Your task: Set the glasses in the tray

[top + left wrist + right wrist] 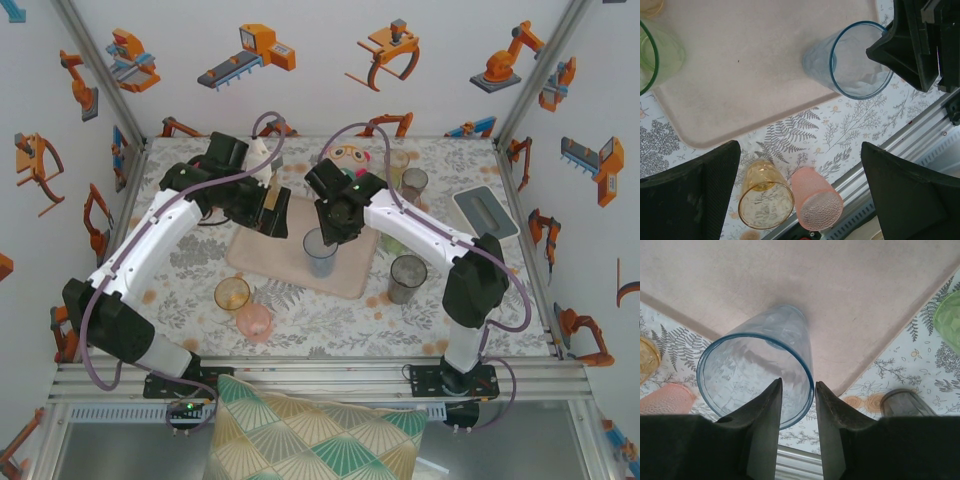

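The blue glass takes up the middle of the tray (320,266), so the robot's left gripper should grip it by its rim and move it toward the tray's green glass (667,55).
A blue glass (320,250) stands upright on the beige-pink tray (350,275), near its front edge. My right gripper (797,382) is open over its rim: one finger is inside the blue glass (755,365) and the other just outside the wall, with a gap on the inner side. My left gripper (799,145) is wide open with nothing between its fingers. It hangs over the back left part of the tray (740,65), behind an amber glass (765,197) and a pink glass (815,200) that stand side by side on the table.
A grey glass (407,277) stands right of the tray and another (414,183) farther back. A green glass (950,320) sits by the tray's right side. A plush toy (350,157) lies at the back and a grey-white box (485,210) at the right.
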Controlling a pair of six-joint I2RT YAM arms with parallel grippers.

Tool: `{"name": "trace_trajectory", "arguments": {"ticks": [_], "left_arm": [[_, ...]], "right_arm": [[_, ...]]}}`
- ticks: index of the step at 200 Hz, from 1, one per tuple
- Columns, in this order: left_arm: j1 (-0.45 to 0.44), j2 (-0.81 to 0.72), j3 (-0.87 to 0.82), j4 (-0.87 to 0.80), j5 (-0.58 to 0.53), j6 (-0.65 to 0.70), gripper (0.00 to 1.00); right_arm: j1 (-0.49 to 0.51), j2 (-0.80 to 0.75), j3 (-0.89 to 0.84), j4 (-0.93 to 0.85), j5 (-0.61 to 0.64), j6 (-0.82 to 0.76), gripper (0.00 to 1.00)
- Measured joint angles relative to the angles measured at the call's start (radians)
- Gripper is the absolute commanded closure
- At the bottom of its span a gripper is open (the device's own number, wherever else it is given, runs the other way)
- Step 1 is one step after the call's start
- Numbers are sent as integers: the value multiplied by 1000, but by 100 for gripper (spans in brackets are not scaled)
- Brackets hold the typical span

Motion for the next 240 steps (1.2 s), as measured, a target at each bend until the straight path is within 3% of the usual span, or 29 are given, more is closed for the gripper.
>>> {"name": "trace_trajectory", "arguments": {"ticks": [54, 101, 174, 240], "left_arm": [[-1, 5, 42, -12, -37, 16, 1], [-9, 59, 187, -61, -39, 69, 2], [-111, 220, 216, -70, -61, 75, 8], [-179, 297, 235, -42, -129, 6, 10]], "right_arm": [[-2, -67, 13, -10, -16, -1, 62], [-18, -182, 14, -36, 20, 1, 62], [-52, -523, -208, -58, 122, 63, 63], [-52, -579, -308, -63, 139, 102, 63]]}}
